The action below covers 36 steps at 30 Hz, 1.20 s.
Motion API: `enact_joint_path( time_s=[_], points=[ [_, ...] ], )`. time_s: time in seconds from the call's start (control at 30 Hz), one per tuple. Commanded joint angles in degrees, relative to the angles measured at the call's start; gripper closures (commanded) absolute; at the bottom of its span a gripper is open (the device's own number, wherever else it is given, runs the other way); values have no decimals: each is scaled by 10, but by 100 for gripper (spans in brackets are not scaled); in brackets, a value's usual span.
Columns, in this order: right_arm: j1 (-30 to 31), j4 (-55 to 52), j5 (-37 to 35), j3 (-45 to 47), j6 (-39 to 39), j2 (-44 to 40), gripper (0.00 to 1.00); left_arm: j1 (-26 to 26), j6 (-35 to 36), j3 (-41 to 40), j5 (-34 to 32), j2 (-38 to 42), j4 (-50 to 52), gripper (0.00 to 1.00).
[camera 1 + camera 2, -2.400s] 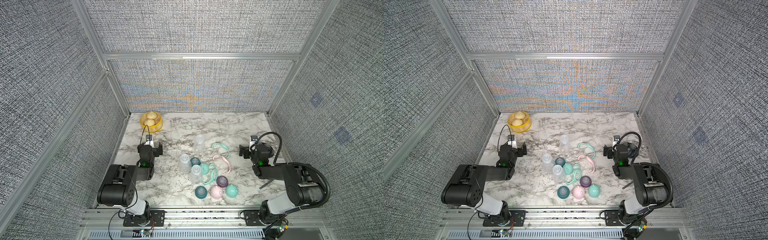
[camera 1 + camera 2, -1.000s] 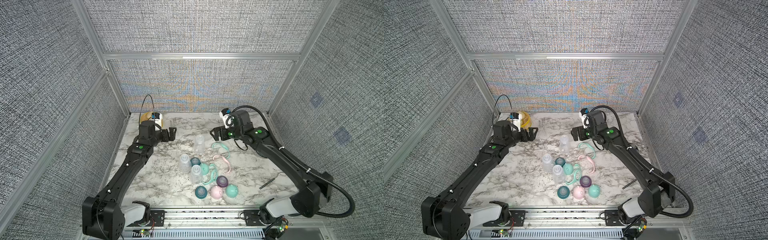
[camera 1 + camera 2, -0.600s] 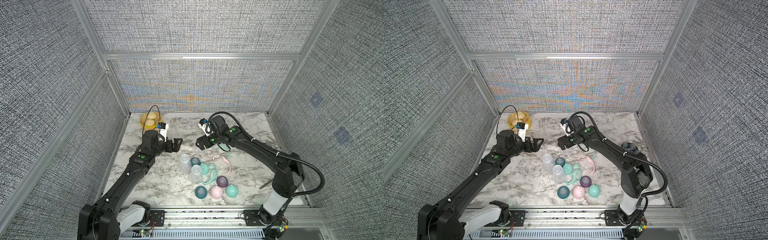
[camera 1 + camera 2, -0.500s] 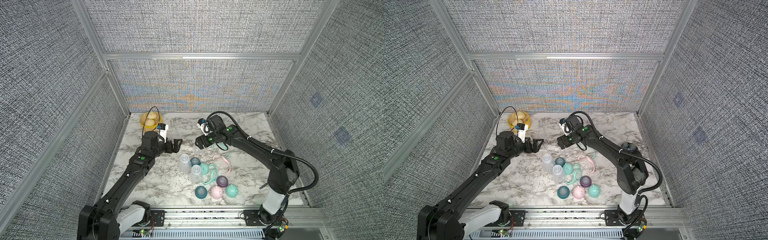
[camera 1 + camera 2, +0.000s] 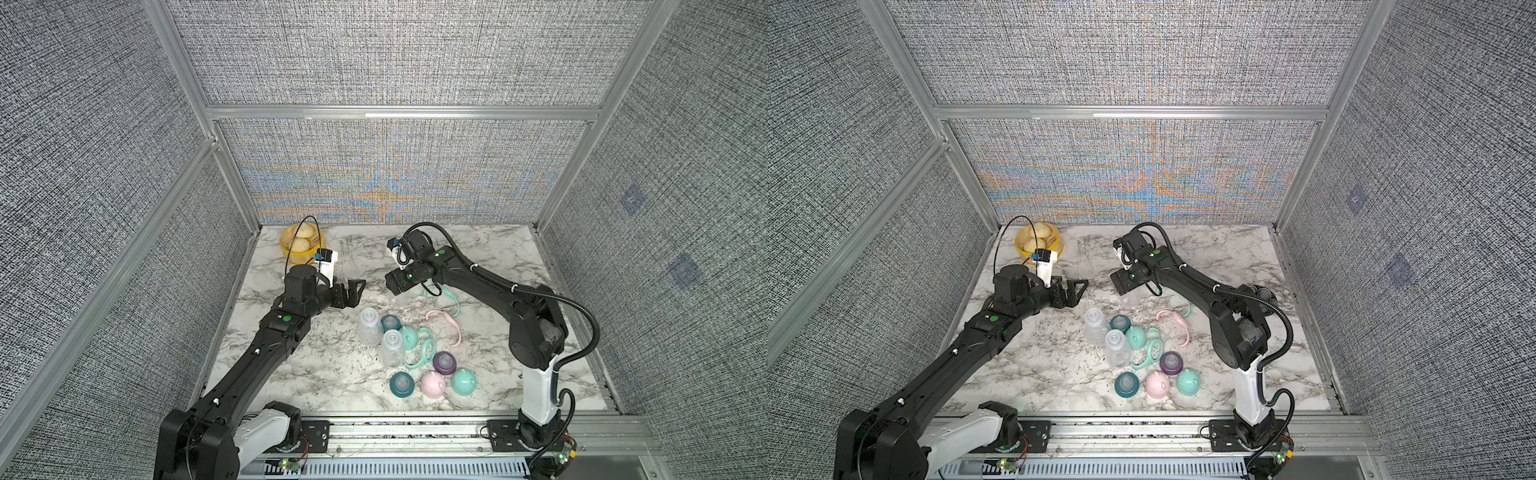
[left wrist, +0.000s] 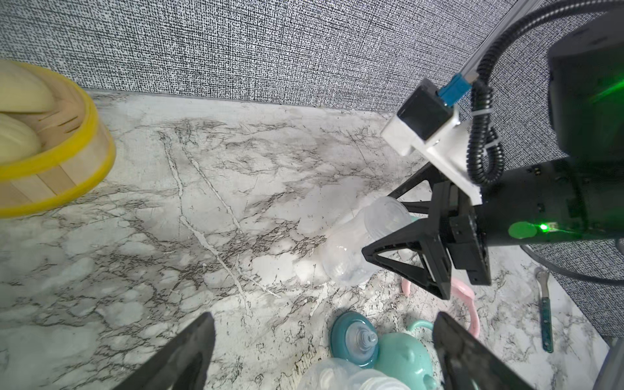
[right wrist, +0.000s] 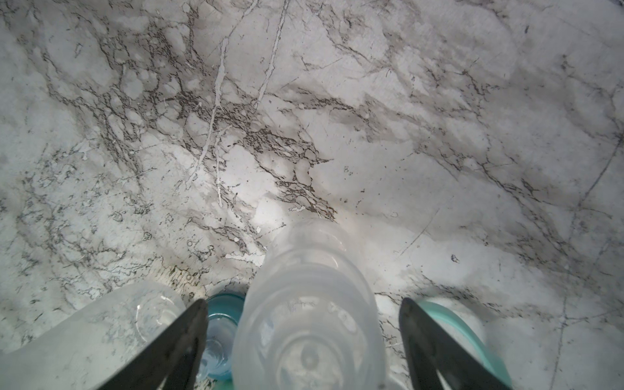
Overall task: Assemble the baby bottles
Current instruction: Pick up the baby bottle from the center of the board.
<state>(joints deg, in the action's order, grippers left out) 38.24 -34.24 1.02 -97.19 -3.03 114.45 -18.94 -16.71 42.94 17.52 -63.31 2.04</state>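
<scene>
My right gripper surrounds the clear bottle's neck (image 6: 386, 217), where the collar must go, so my left gripper should take the bottle by its body (image 6: 344, 255) to free the neck.
A clear bottle (image 7: 307, 320) stands upright near the middle of the marble table. My right gripper (image 7: 302, 304) is around it, open, with a gap on each side. The same bottle (image 6: 347, 250) and right gripper (image 6: 378, 223) show in the left wrist view. My left gripper (image 5: 355, 293) hovers open and empty, just left of them. Two more clear bottles (image 5: 370, 326) (image 5: 392, 347) stand in front. Around them lie teal collars (image 5: 390, 322) (image 5: 402, 384), a purple collar (image 5: 444, 362), mint caps (image 5: 409, 336) (image 5: 463, 381), a pink cap (image 5: 433, 384), a pink handle (image 5: 449, 322) and mint handles (image 5: 424, 353).
A yellow basket (image 5: 302, 245) with buns sits in the back left corner, behind my left arm. A small metal tool (image 6: 545, 317) lies near the right wall. Grey fabric walls close in the table on three sides.
My right arm has swung left and up, and its jaws now straddle the rear bottle, slightly narrower than before. My left gripper has moved forward and toward the middle.
</scene>
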Motion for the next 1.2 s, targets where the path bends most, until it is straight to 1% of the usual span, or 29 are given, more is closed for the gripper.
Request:
enact_joint_path(
  time_s=[0.0, 0.2, 0.3, 0.4, 0.5, 0.57, 0.67, 0.77, 0.83, 1.0, 1.1, 1.17],
  points=[
    [2, -12, -19, -4, 6, 5, 13, 0, -2, 1, 1, -6, -19, 0],
    [4, -16, -31, -7, 7, 14, 18, 0, -3, -2, 2, -10, -25, 1],
    [5, -17, -31, -9, 9, 18, 24, 0, -2, -4, 5, -13, -29, 1],
    [6, -17, -34, -10, 5, 19, 34, 0, 1, -6, 18, -23, -42, 5],
    [6, -11, -35, -8, 1, 14, 43, 0, 1, -14, 38, -38, -86, 6],
    [4, -11, -35, -7, -2, 7, 46, 0, 8, -15, 57, -50, -110, 7],
    [-5, -17, -30, -7, -5, -17, 47, -5, 21, -8, 70, -66, -135, 8],
    [-14, -28, -17, -5, -4, -57, 49, -13, 40, -8, 77, -76, -178, 8],
    [-18, -51, -7, -6, 3, -85, 49, -20, 54, -4, 86, -89, -207, 8],
    [-22, -125, 15, -10, 8, -148, 49, -42, 90, 4, 138, -120, -257, 8],
    [-26, -162, 52, -7, 2, -188, 49, -57, 111, 3, 149, -137, -283, 9],
    [-26, -176, 77, -1, -1, -215, 49, -66, 125, 1, 173, -147, -301, 9]
  ],
)
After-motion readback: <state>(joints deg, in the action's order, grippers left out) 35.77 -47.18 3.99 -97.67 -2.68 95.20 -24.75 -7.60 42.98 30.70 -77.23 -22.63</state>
